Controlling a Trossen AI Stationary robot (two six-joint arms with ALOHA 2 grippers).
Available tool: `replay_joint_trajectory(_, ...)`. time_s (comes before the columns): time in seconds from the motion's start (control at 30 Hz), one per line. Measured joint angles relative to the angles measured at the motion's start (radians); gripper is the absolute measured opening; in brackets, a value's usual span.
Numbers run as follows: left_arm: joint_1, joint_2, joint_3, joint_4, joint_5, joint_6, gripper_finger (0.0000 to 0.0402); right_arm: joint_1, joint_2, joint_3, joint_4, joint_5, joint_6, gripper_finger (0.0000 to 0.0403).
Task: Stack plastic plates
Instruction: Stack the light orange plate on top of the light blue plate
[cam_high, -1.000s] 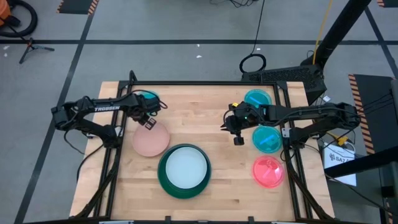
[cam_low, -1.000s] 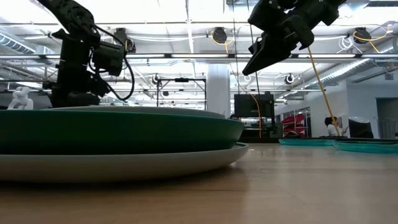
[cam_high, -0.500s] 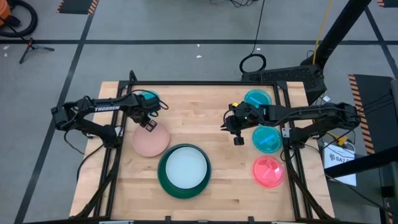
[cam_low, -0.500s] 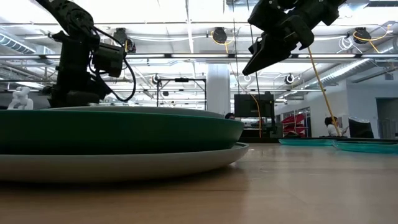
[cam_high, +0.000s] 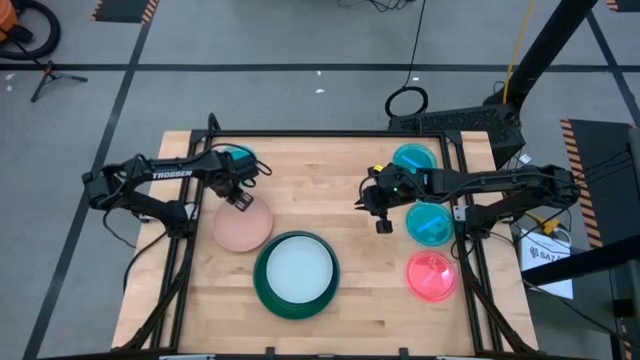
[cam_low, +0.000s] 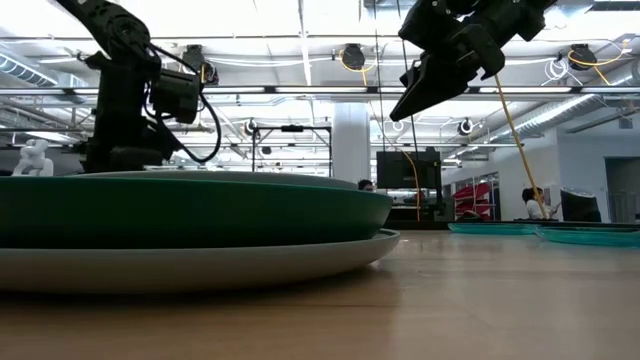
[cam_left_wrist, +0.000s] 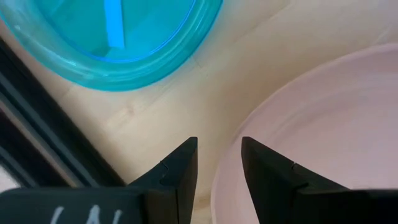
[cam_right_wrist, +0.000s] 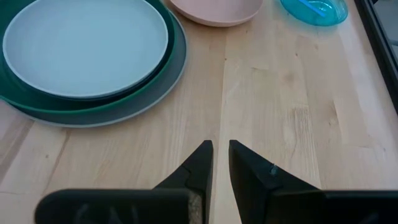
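Note:
The salmon-pink plate (cam_high: 243, 224) is as wide as the pale blue-white plate (cam_high: 299, 269), so I expect it to nest inside the dark green rim when the robot stacks it.
A stack of a grey plate (cam_high: 262, 298), a dark green plate (cam_high: 263, 275) and a pale blue-white plate (cam_high: 297, 272) sits at the table's near middle. The salmon-pink plate (cam_high: 240, 228) lies flat to its left. My left gripper (cam_high: 240, 201) (cam_left_wrist: 219, 171) is open and low over the pink plate's far rim (cam_left_wrist: 219, 186), one finger inside the rim and one outside. A cyan plate (cam_high: 238, 157) lies beyond it. My right gripper (cam_high: 383, 222) (cam_right_wrist: 221, 160) is shut and hangs high over bare wood, left of a cyan plate (cam_high: 430, 222). My left gripper comes from above, pointing down, with its fingers (cam_left_wrist: 180, 171) on either side of the salmon-pink plate's far rim (cam_left_wrist: 224, 168). Whether a finger touches the rim, I cannot tell. The plate lies flat on the table.
Another cyan plate (cam_high: 414, 158) lies at the far right and a pink-red plate (cam_high: 432, 277) at the near right. Black frame rails (cam_high: 470, 260) border the table. Bare wood (cam_high: 370, 280) lies between the stack and the right-hand plates.

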Motion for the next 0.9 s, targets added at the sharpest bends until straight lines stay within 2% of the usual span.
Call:
replay_joint_trajectory(0.33, -0.012, 0.000, -0.113, 0.099, 0.037, -0.055, 0.0131, 0.000, 0.000, 0.000, -0.001, 0.000, 0.000, 0.0044)
replay_joint_trajectory(0.67, -0.058, 0.000, -0.122, 0.110, 0.014, -0.076, 0.0128, 0.000, 0.000, 0.000, -0.001, 0.000, 0.000, 0.0044)
replay_joint_trajectory(0.73, -0.069, 0.000, -0.122, 0.109, -0.011, -0.081, 0.0112, 0.000, 0.000, 0.000, -0.001, 0.000, 0.000, 0.0044)
replay_joint_trajectory(0.9, -0.086, -0.003, -0.118, 0.107, -0.053, -0.136, 0.0040, 0.000, 0.000, 0.000, -0.001, 0.000, 0.000, 0.0044)
